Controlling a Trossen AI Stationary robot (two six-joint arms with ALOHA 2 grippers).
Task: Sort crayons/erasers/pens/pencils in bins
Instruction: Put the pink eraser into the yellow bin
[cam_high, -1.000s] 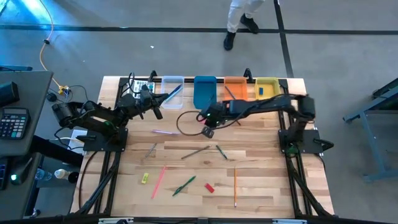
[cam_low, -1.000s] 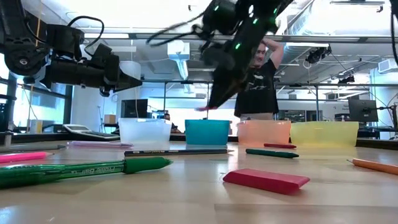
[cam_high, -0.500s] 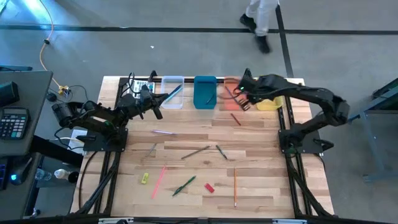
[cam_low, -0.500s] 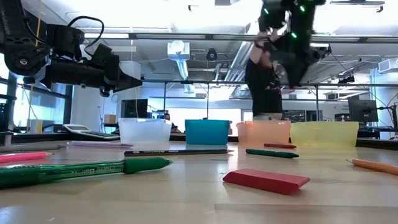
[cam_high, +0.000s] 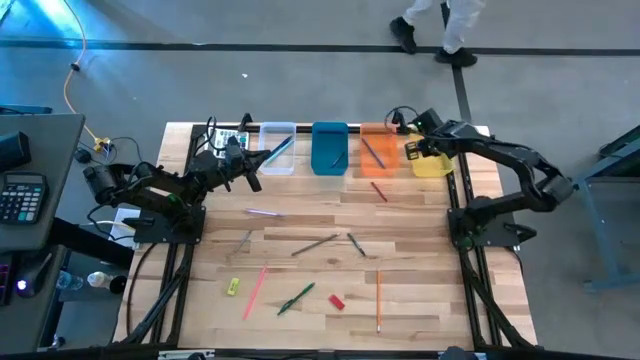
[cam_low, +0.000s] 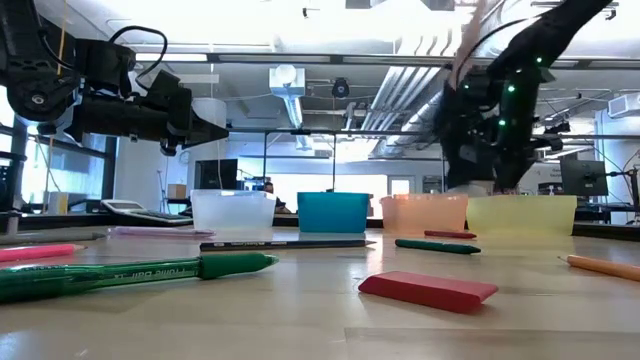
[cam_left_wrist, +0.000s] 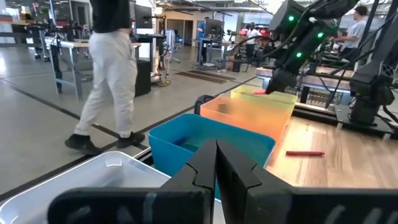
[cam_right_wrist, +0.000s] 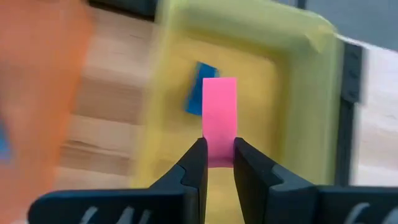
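The pink eraser (cam_right_wrist: 219, 112) is hanging over the yellow bin with the blue eraser in it, so the robot's right gripper should keep going down until it can let go next to the blue eraser (cam_right_wrist: 198, 90).
My right gripper (cam_right_wrist: 219, 148) is shut on a pink eraser (cam_right_wrist: 219, 109) above the yellow bin (cam_right_wrist: 292, 81), in which a blue eraser (cam_right_wrist: 198, 102) lies. In the high view it (cam_high: 412, 148) hangs over the yellow bin's (cam_high: 432, 160) left side. The clear bin (cam_high: 277, 150), the blue bin (cam_high: 329, 150) and the orange bin (cam_high: 375, 152) stand in a row at the far edge. My left gripper (cam_high: 252, 180) is shut and empty, in the air near the clear bin. A red eraser (cam_high: 337, 301) and a yellow eraser (cam_high: 232, 287) lie flat on the table near its front. My right gripper pinches the pink eraser by one end (cam_right_wrist: 219, 142) between its two fingers. The fingers come from above, pointing down into the bin. The rest of the eraser sticks out past the fingertips, clear of the bin.
Loose sticks lie on the table: a pink one (cam_high: 255, 290), green pens (cam_high: 296, 298), an orange pencil (cam_high: 378, 300), a red crayon (cam_high: 379, 191), dark pencils (cam_high: 315, 244). A blue pen leans in the clear bin. A person walks beyond the far edge (cam_high: 445, 25).
My right gripper has gone from the table's middle by the blue bin toward the far right, past the orange bin, to above the yellow bin, carrying the pink eraser clear of the table. The person behind has walked to the right.
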